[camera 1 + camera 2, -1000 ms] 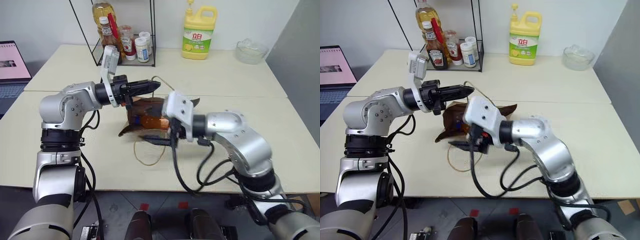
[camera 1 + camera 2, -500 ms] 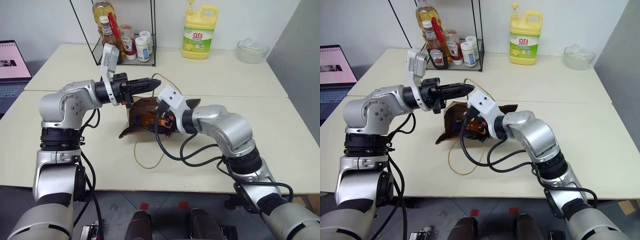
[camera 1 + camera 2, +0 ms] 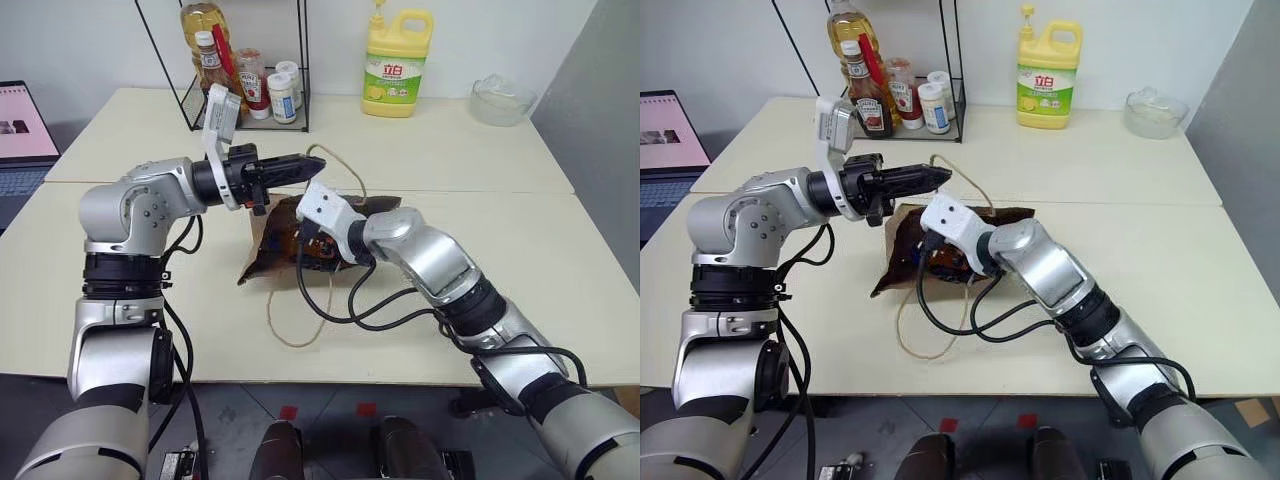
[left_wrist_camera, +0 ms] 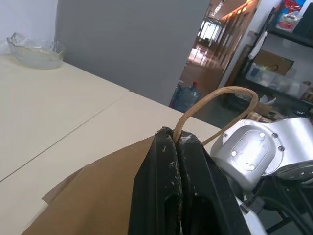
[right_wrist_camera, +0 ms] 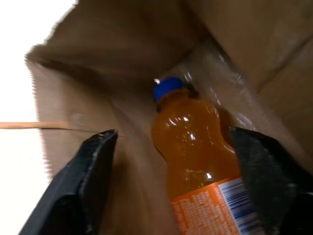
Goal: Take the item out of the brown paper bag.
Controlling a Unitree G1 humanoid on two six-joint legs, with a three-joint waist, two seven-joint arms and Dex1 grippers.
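The bottle's body (image 5: 183, 128) is between the open fingers of the robot's right gripper, so the gripper should keep going down into the bag until the fingers reach the bottle's narrow middle (image 5: 198, 169), then close.
The brown paper bag (image 3: 272, 238) lies on its side at the middle of the table, mouth toward my right arm. My left gripper (image 4: 177, 147) is shut on one cord handle (image 4: 215, 100) and holds that side of the bag up. My right gripper (image 5: 172, 133) is open and reaches into the bag's mouth. Its two fingers (image 5: 93, 166) stand apart on either side of the item (image 5: 193, 147), an orange bottle with a blue cap (image 5: 168, 88), without touching it. The bottle lies deep inside the bag. The other handle (image 3: 290, 322) trails loose on the table.
A wire rack with sauce bottles (image 3: 245, 70) stands at the back left. The yellow detergent jug (image 3: 397, 65) and a glass bowl (image 3: 500, 100) stand at the back right. A laptop (image 3: 20, 130) sits at the far left.
My right gripper has moved forward and down into the bag's mouth and its fingers have stayed open. The left gripper has held the handle still.
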